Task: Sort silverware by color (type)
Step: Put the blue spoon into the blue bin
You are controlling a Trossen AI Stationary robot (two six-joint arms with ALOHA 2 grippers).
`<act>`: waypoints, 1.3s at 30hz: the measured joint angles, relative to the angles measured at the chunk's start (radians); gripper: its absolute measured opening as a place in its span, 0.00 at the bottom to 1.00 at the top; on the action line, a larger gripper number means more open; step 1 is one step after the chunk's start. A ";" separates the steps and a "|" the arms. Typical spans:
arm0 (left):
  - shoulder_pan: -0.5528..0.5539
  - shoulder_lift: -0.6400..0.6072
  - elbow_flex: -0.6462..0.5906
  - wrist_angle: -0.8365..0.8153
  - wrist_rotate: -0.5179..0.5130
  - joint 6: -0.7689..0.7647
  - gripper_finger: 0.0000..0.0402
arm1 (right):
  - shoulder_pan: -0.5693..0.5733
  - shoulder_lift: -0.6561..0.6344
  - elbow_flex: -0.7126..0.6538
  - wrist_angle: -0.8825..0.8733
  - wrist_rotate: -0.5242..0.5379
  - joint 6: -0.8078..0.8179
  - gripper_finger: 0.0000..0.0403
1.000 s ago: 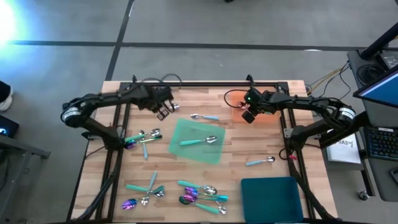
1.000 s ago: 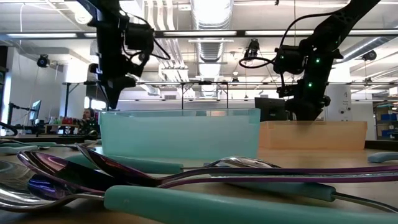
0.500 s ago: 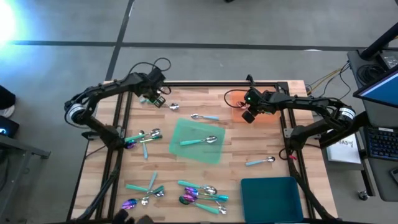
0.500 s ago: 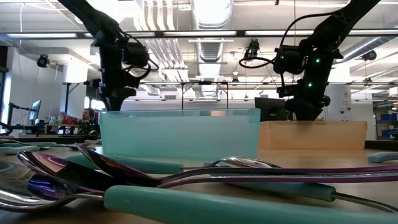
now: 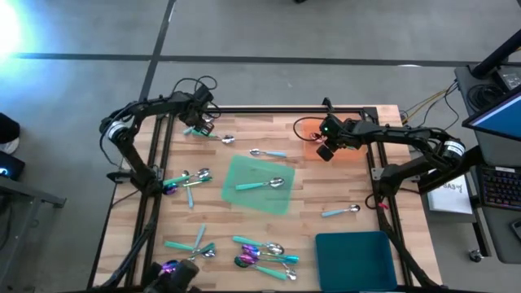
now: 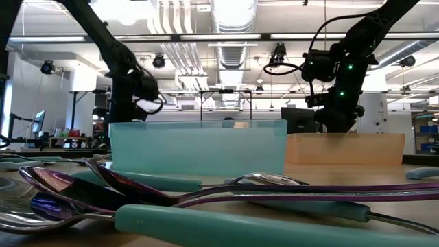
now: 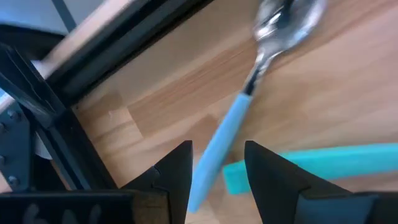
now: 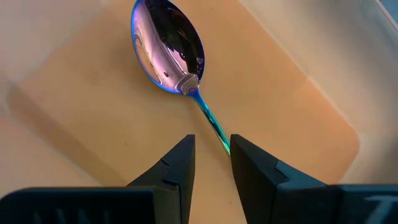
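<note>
The silver spoon point(image 7: 249, 90) will come up by itself when I lift, because the teal handle's end point(image 7: 236, 177) stops next to the light-blue handle instead of crossing it.
My left gripper point(image 5: 199, 125) is open at the far left of the table, low over a silver spoon with a light-blue handle point(image 5: 215, 136). In the left wrist view its fingers point(image 7: 217, 174) stand on either side of that handle point(image 7: 221, 146); I cannot tell whether they touch it. A teal handle point(image 7: 311, 162) lies beside it. My right gripper point(image 5: 326, 150) is narrowly open over the orange tray point(image 5: 308, 130). An iridescent purple spoon point(image 8: 168, 46) lies flat in that tray point(image 8: 74, 106), its thin handle running toward my right gripper point(image 8: 211, 165).
A green tray point(image 5: 244, 199) at mid-table holds a teal-handled spoon point(image 5: 260, 184). A dark teal tray point(image 5: 354, 252) stands near right. Loose spoons lie by the green tray point(image 5: 269, 152), at right point(image 5: 340, 211), at left point(image 5: 187, 179) and in piles near the front point(image 5: 262, 256).
My left gripper has gone toward the table's far left corner and come down, uncovering the light-blue-handled spoon and ending low over its handle. My right gripper has kept still over the orange tray.
</note>
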 joint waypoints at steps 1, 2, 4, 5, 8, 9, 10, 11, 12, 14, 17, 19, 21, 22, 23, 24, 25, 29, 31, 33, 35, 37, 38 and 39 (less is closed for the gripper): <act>0.009 0.009 0.000 0.000 0.000 0.000 0.32 | 0.000 0.000 0.000 0.000 0.000 0.000 0.23; 0.015 0.016 0.009 -0.007 0.001 0.000 0.32 | 0.000 0.000 0.000 0.000 0.000 0.000 0.23; 0.017 0.019 0.023 0.009 0.006 -0.001 0.32 | 0.000 0.000 0.000 0.000 0.000 0.000 0.23; 0.016 0.020 0.028 0.013 0.016 -0.003 0.32 | 0.000 0.000 0.000 0.000 0.000 0.000 0.23; 0.017 0.031 0.028 0.003 0.069 -0.004 0.32 | 0.000 0.000 0.000 0.000 0.000 0.000 0.23; 0.017 0.034 0.028 0.001 0.086 -0.003 0.32 | 0.000 0.000 0.000 0.000 0.000 0.000 0.23; 0.017 0.037 0.029 0.005 0.089 -0.003 0.32 | 0.000 0.000 0.000 0.000 0.000 0.000 0.23; 0.017 0.041 0.029 0.007 0.087 -0.003 0.32 | 0.000 0.000 0.000 0.000 0.000 0.000 0.23; 0.018 0.045 0.030 0.007 0.086 -0.004 0.32 | 0.000 0.000 0.000 0.000 0.000 0.000 0.23; 0.017 0.049 0.034 0.009 0.086 -0.011 0.32 | 0.000 0.000 0.000 0.000 0.000 0.000 0.23; 0.017 0.052 0.036 0.013 0.087 -0.018 0.32 | 0.000 0.000 0.000 0.000 0.000 0.000 0.23; 0.017 0.053 0.036 0.013 0.087 -0.017 0.32 | 0.000 0.000 0.000 0.000 0.000 0.000 0.23; 0.018 0.053 0.036 0.015 0.099 0.005 0.32 | 0.000 0.000 0.000 0.000 0.000 0.000 0.23; 0.020 0.053 0.036 0.016 0.108 0.018 0.32 | 0.000 0.000 0.000 0.000 0.000 0.000 0.23; 0.020 0.053 0.036 0.018 0.112 0.025 0.32 | 0.000 0.000 0.000 0.000 0.000 0.000 0.23; 0.022 0.053 0.036 0.021 0.112 0.027 0.32 | 0.000 0.000 0.000 0.000 0.000 0.000 0.23; 0.022 0.053 0.036 0.022 0.113 0.028 0.32 | 0.000 0.000 0.000 0.000 0.000 0.000 0.23; 0.023 0.054 0.036 0.022 0.113 0.030 0.32 | 0.000 0.000 0.000 0.000 0.000 0.000 0.23; 0.023 0.057 0.036 0.027 0.113 0.030 0.32 | 0.000 0.000 0.000 0.000 0.000 0.000 0.23; 0.023 0.066 0.037 0.041 0.116 0.037 0.32 | 0.000 0.000 0.000 0.000 0.000 0.000 0.23; 0.023 0.093 0.053 0.036 0.134 0.045 0.32 | 0.000 0.000 0.000 0.000 0.000 0.000 0.23; 0.023 0.128 0.082 0.011 0.138 0.049 0.31 | 0.000 0.000 0.000 0.000 0.000 0.000 0.23; 0.024 0.151 0.098 -0.004 0.138 0.049 0.30 | 0.000 0.000 0.000 0.000 0.000 0.000 0.23; 0.025 0.173 0.110 -0.016 0.138 0.052 0.30 | 0.000 0.000 0.000 0.000 0.000 0.000 0.23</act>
